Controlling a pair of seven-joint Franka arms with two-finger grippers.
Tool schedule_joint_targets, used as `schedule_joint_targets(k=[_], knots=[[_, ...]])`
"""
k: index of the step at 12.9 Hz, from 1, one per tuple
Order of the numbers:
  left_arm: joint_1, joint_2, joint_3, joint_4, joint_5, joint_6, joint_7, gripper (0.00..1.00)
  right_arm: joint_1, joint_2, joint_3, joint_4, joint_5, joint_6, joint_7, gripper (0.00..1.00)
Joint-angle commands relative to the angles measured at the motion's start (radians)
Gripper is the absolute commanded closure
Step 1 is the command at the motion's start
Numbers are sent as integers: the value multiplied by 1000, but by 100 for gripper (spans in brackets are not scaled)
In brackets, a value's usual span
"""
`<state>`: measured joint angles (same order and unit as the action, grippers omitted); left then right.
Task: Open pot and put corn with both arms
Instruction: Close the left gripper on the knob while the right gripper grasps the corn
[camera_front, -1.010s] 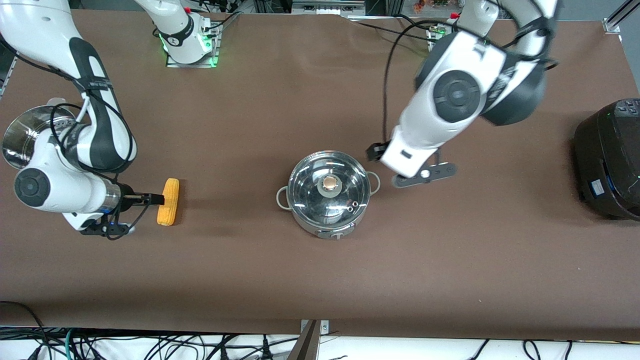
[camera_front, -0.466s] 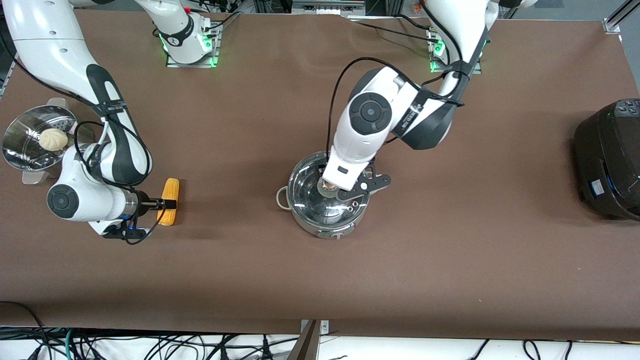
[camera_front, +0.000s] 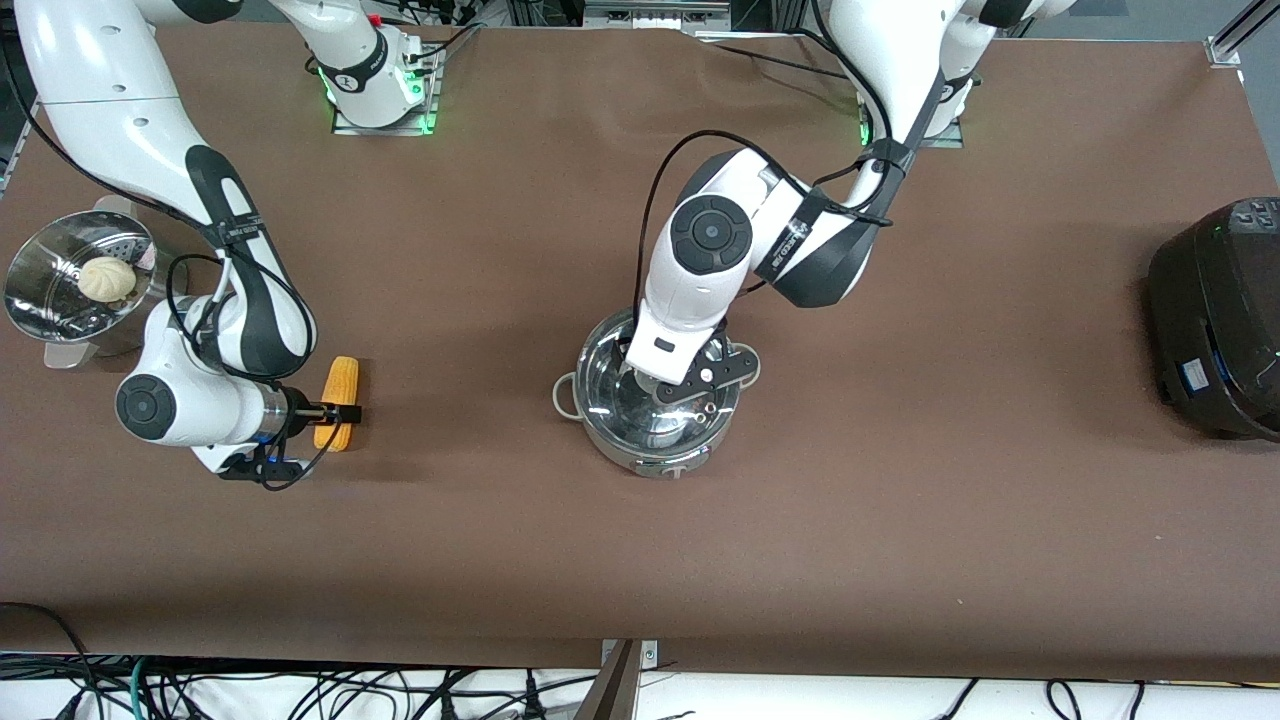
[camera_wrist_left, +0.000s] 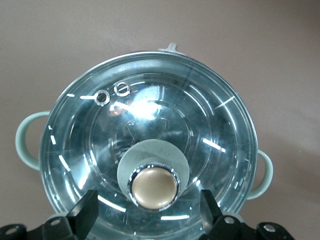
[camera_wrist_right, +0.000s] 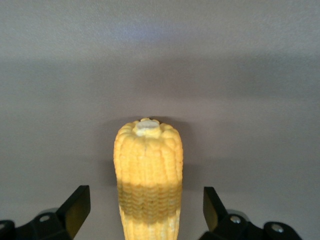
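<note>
My left gripper is going to lift the glass lid (camera_front: 619, 396). I should expect an empty steel pot (camera_front: 654, 461) then, because only shiny steel shows through the lid.
The steel pot (camera_front: 655, 452) stands mid-table with its glass lid (camera_wrist_left: 165, 115) on. My left gripper (camera_wrist_left: 148, 216) hangs low over the lid, open. One finger stands on each side of the round knob (camera_wrist_left: 153, 187), with a gap to it on both sides. In the front view the left hand (camera_front: 668, 385) covers the knob. The corn (camera_front: 343, 377) lies on the table toward the right arm's end. My right gripper (camera_wrist_right: 146, 210) is open around the corn (camera_wrist_right: 148, 170), its fingertips (camera_wrist_right: 77, 206) clear of the cob on both sides.
A perforated steel steamer bowl (camera_front: 40, 300) holding a pale bun (camera_front: 107, 278) sits at the right arm's end of the table. A big black cooker (camera_front: 1220, 320) stands at the left arm's end.
My left arm swung from beside the pot to over the lid and came down around the knob, its jaws narrowing slightly. My right gripper came down until its fingers straddled the corn.
</note>
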<state>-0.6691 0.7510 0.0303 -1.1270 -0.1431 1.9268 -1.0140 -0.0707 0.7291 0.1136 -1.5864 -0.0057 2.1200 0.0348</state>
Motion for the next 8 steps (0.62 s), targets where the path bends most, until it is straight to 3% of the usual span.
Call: schedule_joint_targets(k=[1,2,4,6,7,8], knots=[[-7,42,16,42,-20,21,-6,12,-9,-8,9,-20,13,20,2,1],[-7,47,16,42,-20,29,-6,18,-9,-5,9,-20,13,14,1,10],[-7,48,16,42,-20,35,-6,24,-9,10,9,-18,13,8,-1,49],[-7,51,16,42,-20,35,-6,36,-9,10,9,-18,13,5,-10,75],[-7,51,16,41,-20,35,-6,48,-9,9,9,-18,12,5,-12,80],[-7,51,16,41,-20,35,-6,51,-9,10,9,-18,12,5,-12,80]])
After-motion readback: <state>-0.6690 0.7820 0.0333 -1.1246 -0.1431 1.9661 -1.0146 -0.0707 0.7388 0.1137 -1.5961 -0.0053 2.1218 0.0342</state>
